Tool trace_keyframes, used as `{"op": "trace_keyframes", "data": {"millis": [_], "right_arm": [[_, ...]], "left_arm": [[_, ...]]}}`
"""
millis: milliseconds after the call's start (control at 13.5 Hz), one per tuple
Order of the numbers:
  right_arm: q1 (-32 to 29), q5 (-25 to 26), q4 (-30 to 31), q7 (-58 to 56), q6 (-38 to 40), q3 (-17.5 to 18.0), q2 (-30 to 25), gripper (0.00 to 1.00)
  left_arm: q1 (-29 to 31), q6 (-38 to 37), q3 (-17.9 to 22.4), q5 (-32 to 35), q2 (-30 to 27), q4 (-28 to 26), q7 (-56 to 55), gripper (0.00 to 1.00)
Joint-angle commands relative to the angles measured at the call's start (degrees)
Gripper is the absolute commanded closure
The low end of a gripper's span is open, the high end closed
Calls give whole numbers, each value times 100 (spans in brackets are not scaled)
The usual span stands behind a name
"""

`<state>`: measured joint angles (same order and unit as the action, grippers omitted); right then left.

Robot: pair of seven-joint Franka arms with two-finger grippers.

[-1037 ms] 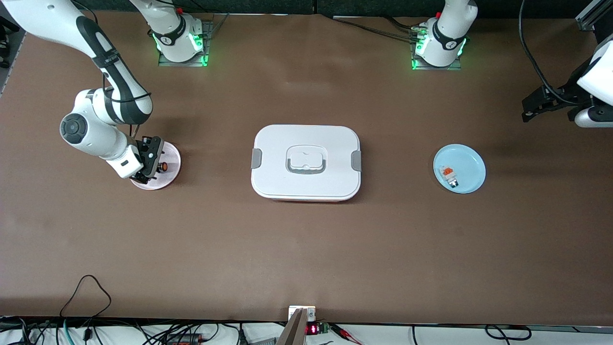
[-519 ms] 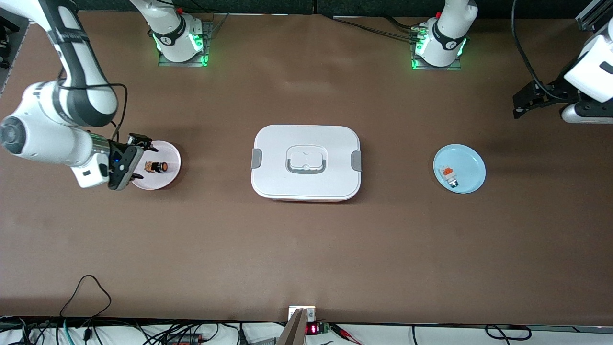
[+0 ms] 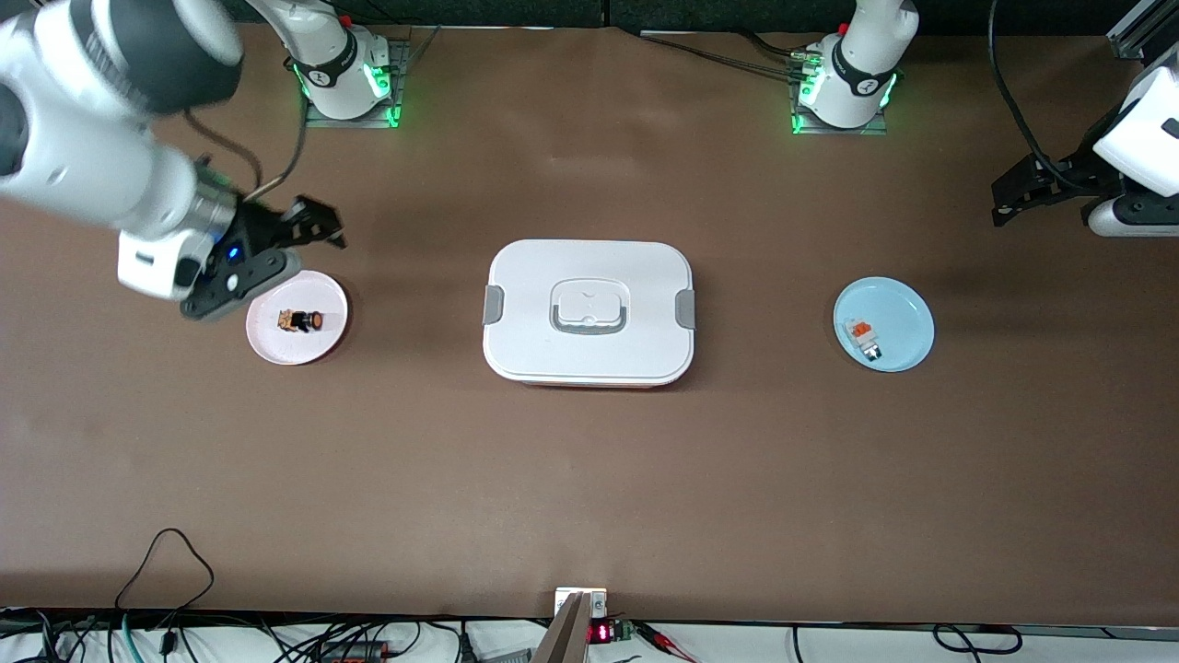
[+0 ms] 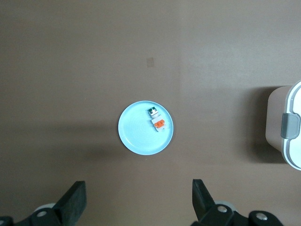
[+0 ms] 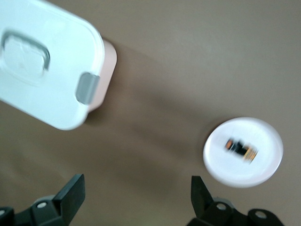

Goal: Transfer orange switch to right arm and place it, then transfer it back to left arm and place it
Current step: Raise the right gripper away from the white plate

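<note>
Next, I move to the right and line my right gripper up squarely over the pink plate first, because the orange switch is at an angle and off-center from my right gripper's fingers.
The orange switch lies on its side on a small pink plate toward the right arm's end of the table, and nothing touches it. My right gripper hangs open and empty in the air over that plate's rim and the bare table beside it. In the right wrist view the orange switch and the box both show below the right gripper. The white lidded box stands mid-table. My left gripper waits open and high at the left arm's end; the left gripper holds nothing.
A blue plate lies toward the left arm's end, with a small white-and-grey part with an orange-red top on it. The left wrist view shows this blue plate and the box's clip side. Cables run along the table edge nearest the front camera.
My right gripper has left the pink plate, swung off toward the right arm's end and risen, empty; the switch stays on the plate. The left arm has barely shifted.
</note>
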<state>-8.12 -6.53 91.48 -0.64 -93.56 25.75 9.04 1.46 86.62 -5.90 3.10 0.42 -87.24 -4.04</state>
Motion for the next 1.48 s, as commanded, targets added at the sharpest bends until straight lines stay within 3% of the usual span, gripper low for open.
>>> {"op": "trace_keyframes", "data": {"millis": [0, 370, 593, 815, 1407], "right_arm": [[126, 186, -244, 1634, 460, -70, -51, 0], [117, 1574, -481, 1619, 1014, -719, -341, 0], [161, 1480, -500, 1183, 779, -1526, -342, 0], [924, 1024, -482, 548, 488, -2896, -368, 0], [917, 908, -491, 196, 611, -3014, -359, 0]], "left_arm": [[21, -145, -8, -99, -15, 155, -35, 1], [12, -145, -34, -99, -42, 155, -35, 1], [21, -137, -43, -99, -68, 155, -27, 1], [12, -137, -34, -99, -68, 155, -18, 1], [21, -119, -8, -82, -68, 163, 0, 1]]}}
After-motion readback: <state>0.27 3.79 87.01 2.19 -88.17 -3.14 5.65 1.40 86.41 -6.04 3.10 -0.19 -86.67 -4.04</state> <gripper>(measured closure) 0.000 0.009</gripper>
